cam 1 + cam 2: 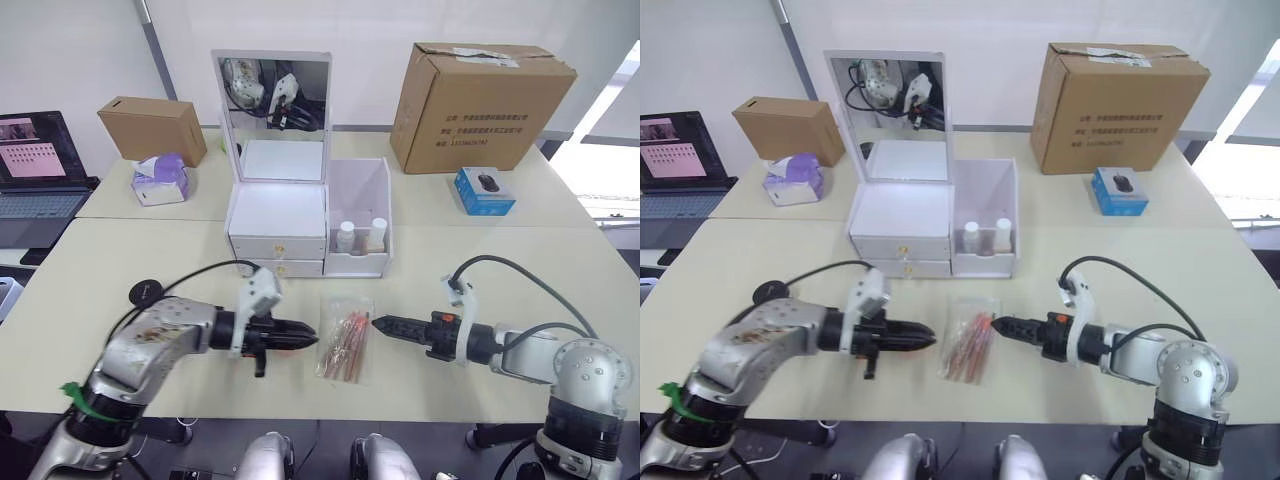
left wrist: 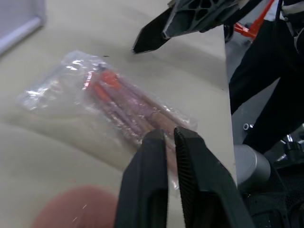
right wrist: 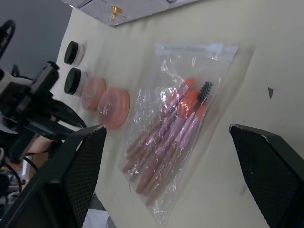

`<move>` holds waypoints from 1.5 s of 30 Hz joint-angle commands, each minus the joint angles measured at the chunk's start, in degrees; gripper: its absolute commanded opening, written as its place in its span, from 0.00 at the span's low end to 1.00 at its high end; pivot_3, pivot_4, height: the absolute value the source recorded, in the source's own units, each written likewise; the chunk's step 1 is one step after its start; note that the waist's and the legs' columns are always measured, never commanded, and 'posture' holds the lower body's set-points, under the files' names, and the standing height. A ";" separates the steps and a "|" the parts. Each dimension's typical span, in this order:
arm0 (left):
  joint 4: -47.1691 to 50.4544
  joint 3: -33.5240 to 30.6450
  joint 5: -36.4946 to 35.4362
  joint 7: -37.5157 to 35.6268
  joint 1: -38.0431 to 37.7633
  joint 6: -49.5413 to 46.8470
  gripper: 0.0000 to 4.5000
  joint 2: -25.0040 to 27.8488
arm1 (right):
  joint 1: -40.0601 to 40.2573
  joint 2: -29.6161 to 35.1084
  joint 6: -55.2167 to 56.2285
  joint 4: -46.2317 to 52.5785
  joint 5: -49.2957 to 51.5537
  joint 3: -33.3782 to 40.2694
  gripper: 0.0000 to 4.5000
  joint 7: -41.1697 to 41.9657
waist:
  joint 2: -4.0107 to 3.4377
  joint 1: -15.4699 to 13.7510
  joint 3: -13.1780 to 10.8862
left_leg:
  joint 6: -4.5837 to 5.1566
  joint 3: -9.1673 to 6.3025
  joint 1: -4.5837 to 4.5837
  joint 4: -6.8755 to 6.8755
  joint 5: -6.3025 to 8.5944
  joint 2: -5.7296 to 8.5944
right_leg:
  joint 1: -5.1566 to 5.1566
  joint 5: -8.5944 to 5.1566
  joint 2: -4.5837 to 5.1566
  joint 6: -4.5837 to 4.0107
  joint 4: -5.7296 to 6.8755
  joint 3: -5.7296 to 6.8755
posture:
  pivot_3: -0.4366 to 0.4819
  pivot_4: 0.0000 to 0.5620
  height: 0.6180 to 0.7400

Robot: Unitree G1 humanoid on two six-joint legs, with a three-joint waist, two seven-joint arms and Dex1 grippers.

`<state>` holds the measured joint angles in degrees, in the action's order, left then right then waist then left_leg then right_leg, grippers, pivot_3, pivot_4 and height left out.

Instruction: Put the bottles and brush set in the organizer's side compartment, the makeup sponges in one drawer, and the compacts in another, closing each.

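I expect the brush set (image 1: 345,342) to stay together and upright when I lift it, because the straight brushes lie bundled lengthwise (image 1: 350,335) in the clear bag.
The brush set (image 1: 346,350), pink and orange brushes in a clear bag, lies flat on the table in front of the white organizer (image 1: 278,215). My left gripper (image 1: 316,340) is shut, its tips at the bag's left edge. My right gripper (image 1: 375,322) points at the bag's right edge, and the right wrist view shows its fingers (image 3: 80,156) wide open around nothing. Two bottles (image 1: 346,236) stand in the side compartment (image 1: 358,200). Both drawers (image 1: 278,247) are shut. Two pink makeup sponges (image 3: 114,102) and two black-lidded compacts (image 3: 73,80) lie beyond the bag, under my left arm.
A large cardboard box (image 1: 480,95) and a blue mouse box (image 1: 484,190) sit at the back right. A smaller carton (image 1: 152,128), a tissue pack (image 1: 160,180) and a laptop (image 1: 40,165) are at the back left. A black disc (image 1: 147,292) lies by my left arm.
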<state>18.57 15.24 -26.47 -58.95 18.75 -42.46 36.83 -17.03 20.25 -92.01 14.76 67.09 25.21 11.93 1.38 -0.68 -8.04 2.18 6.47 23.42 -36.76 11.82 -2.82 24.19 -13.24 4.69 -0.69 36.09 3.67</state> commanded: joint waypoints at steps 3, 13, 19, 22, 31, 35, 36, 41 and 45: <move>-2.57 5.07 7.71 3.06 2.99 4.27 0.00 -1.08 | -0.54 -0.74 -0.49 -2.07 7.96 -1.61 1.00 -5.82 | -0.01 0.21 0.01 | 0.00 -0.06 -0.04 0.00 0.00 -0.05 | 0.02 -0.03 -0.20 0.05 0.00 -0.12 | 0.48 0.27 0.92; -2.85 11.54 16.16 4.29 6.46 2.82 0.00 -0.36 | -5.57 -3.47 0.37 -10.04 7.72 -10.39 1.00 -7.45 | -0.02 0.24 0.01 | 0.00 -0.10 -0.01 0.00 0.00 -0.08 | 0.05 -0.17 -0.23 0.29 0.01 -0.20 | 0.48 0.27 0.92; -0.89 12.02 17.67 4.10 5.98 1.15 0.00 1.62 | -10.09 -1.61 2.88 -18.48 0.03 -16.43 1.00 -0.04 | -0.03 0.46 0.04 | 0.00 -0.10 -0.06 0.00 0.00 -0.09 | 0.03 -0.17 -0.27 0.28 0.00 -0.21 | 0.48 0.27 0.92; -0.26 11.00 16.34 4.47 5.06 -0.38 0.00 0.93 | -12.12 -0.47 5.82 -23.29 -4.70 -18.82 0.91 3.83 | -0.03 0.76 0.07 | 0.00 -0.12 -0.13 0.00 0.00 -0.12 | -0.01 -0.17 -0.31 0.28 0.01 -0.24 | 0.48 0.27 0.92; 1.21 8.02 13.14 5.09 3.02 -4.14 0.00 -0.29 | -14.39 1.51 7.12 -29.46 -10.00 -19.00 0.25 11.52 | 0.00 0.82 0.19 | 0.00 -0.13 -0.13 0.00 0.00 -0.10 | -0.01 -0.17 -0.28 0.28 0.02 -0.32 | 0.48 0.27 0.92; 1.82 6.80 11.05 5.15 2.88 -5.11 0.00 -1.10 | -13.72 1.97 6.51 -28.07 -10.66 -18.17 0.00 12.35 | 0.17 0.61 0.32 | 0.00 -0.14 -0.17 0.00 0.00 -0.10 | -0.05 -0.17 -0.27 0.27 0.01 -0.55 | 0.48 0.27 0.92; 2.12 5.85 9.81 5.03 2.71 -5.33 0.00 -1.67 | -13.30 2.14 7.05 -26.92 -10.80 -17.95 0.00 12.47 | 0.17 0.51 0.32 | 0.00 -0.14 -0.14 0.00 0.00 -0.09 | -0.04 -0.17 -0.24 0.27 0.01 -0.56 | 0.48 0.27 0.92; 6.27 -8.30 -5.89 2.26 -2.29 -8.81 0.00 -4.72 | -9.06 4.73 8.90 -10.94 -8.35 -16.60 0.00 13.99 | 0.13 0.03 0.28 | 0.00 -0.13 0.03 0.00 0.00 -0.06 | 0.10 -0.16 -0.18 0.28 -0.01 -0.65 | 0.48 0.27 0.92; 8.23 -14.95 -13.08 2.30 -4.44 -11.31 0.00 -3.44 | -6.61 6.89 14.52 1.10 -7.96 -15.20 0.00 16.53 | 0.11 0.06 0.27 | 0.00 -0.13 0.02 0.00 0.00 -0.07 | 0.12 -0.18 -0.24 0.30 -0.01 -0.67 | 0.48 0.27 0.92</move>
<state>24.16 3.35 -35.44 -56.27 14.54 -52.98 33.36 -23.47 26.96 -81.69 9.48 57.96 8.06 26.42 1.49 -0.62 -7.77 2.18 6.35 23.41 -36.76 11.82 -2.90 24.29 -13.42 4.44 -0.38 36.08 3.01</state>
